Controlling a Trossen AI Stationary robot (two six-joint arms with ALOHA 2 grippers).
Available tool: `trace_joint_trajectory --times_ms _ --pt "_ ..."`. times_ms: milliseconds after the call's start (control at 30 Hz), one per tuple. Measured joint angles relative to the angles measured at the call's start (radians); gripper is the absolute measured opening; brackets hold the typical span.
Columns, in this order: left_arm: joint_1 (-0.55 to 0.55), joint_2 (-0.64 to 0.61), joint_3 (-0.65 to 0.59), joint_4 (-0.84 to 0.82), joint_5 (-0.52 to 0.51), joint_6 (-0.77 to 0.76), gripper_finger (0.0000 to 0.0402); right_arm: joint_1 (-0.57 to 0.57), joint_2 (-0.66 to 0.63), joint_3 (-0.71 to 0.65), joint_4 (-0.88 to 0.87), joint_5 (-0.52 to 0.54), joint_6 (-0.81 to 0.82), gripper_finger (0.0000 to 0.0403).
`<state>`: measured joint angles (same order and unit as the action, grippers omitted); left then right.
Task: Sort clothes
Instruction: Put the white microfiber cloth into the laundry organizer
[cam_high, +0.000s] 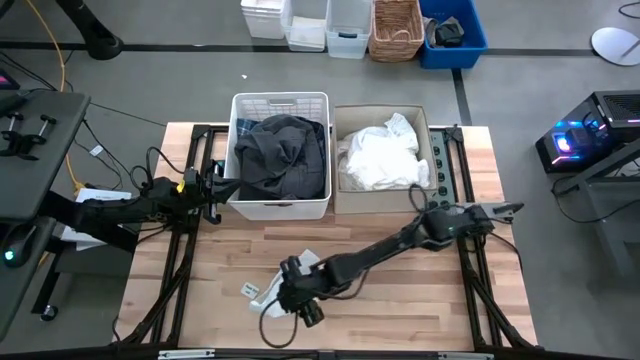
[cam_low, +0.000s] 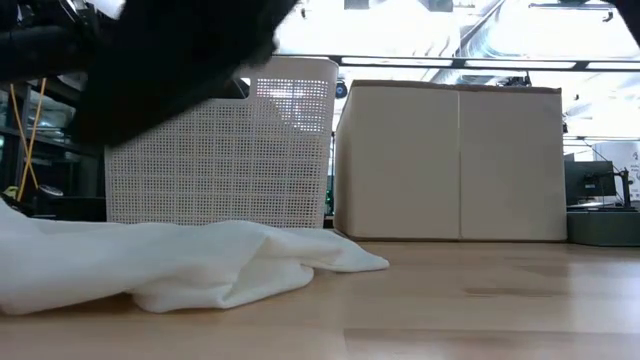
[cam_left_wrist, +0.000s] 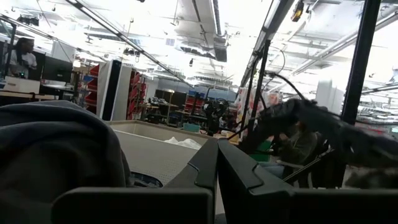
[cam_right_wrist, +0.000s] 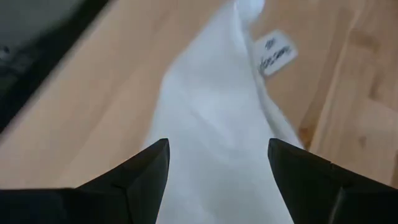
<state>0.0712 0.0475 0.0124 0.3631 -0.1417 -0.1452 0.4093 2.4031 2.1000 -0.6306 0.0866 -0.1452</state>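
The white cloth (cam_high: 267, 299) lies thin with a loose edge (cam_right_wrist: 273, 114), so it will gather at the robot's fingers and hang in folds when the robot lifts it.
A white garment (cam_high: 262, 292) lies flat on the table near its front edge; it also shows in the low view (cam_low: 180, 265) and in the right wrist view (cam_right_wrist: 211, 112), with a label (cam_right_wrist: 273, 53). My right gripper (cam_high: 290, 295) hangs open above it, one finger over each side (cam_right_wrist: 217, 155), clear of the cloth in the low view (cam_low: 170, 60). Dark grey clothes (cam_high: 280, 155) fill the white basket (cam_high: 240, 205). White clothes (cam_high: 380, 160) lie in the cardboard box (cam_high: 345, 200). My left gripper (cam_high: 215, 187) is shut and empty (cam_left_wrist: 217, 168) beside the basket's left wall.
The basket (cam_low: 230, 150) and the box (cam_low: 450, 160) stand side by side at the table's far middle. Bare wood lies to the right of the garment (cam_high: 420, 300). Cables (cam_high: 270, 325) trail by the front edge. Bins stand on the floor beyond the table (cam_high: 350, 25).
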Motion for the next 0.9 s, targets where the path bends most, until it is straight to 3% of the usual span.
trace_joint_trajectory --times_ms 133,300,367,467,533,700,800,900 --pt "0.000 0.000 0.000 0.000 0.000 0.000 0.0000 -0.009 0.079 0.059 -0.059 0.008 -0.018 0.0268" --pt "0.000 0.000 0.000 0.000 0.000 0.000 0.0000 -0.013 0.127 0.067 -0.152 0.104 0.029 0.0245" --pt "0.000 0.000 0.000 0.000 0.000 0.000 0.0000 -0.016 0.131 0.069 -0.229 0.119 0.060 0.0202" --pt "0.000 0.000 0.000 0.000 0.000 0.000 0.0000 -0.020 0.127 0.069 -0.342 0.104 0.088 0.0072" --pt "0.000 0.000 0.000 0.000 0.000 0.000 0.0000 -0.024 0.113 0.066 -0.422 0.048 0.110 0.0023" --pt "0.000 0.000 0.000 0.000 0.000 0.000 0.0000 -0.024 0.024 0.053 -0.563 -0.004 0.190 0.0005" --pt "0.000 0.000 0.000 0.000 0.000 0.000 0.0000 -0.028 -0.112 0.053 -0.565 -0.001 0.270 0.0003" --pt "0.000 0.000 0.000 0.000 0.000 0.000 0.0000 -0.052 -0.328 0.059 -0.576 0.124 0.414 0.0002"
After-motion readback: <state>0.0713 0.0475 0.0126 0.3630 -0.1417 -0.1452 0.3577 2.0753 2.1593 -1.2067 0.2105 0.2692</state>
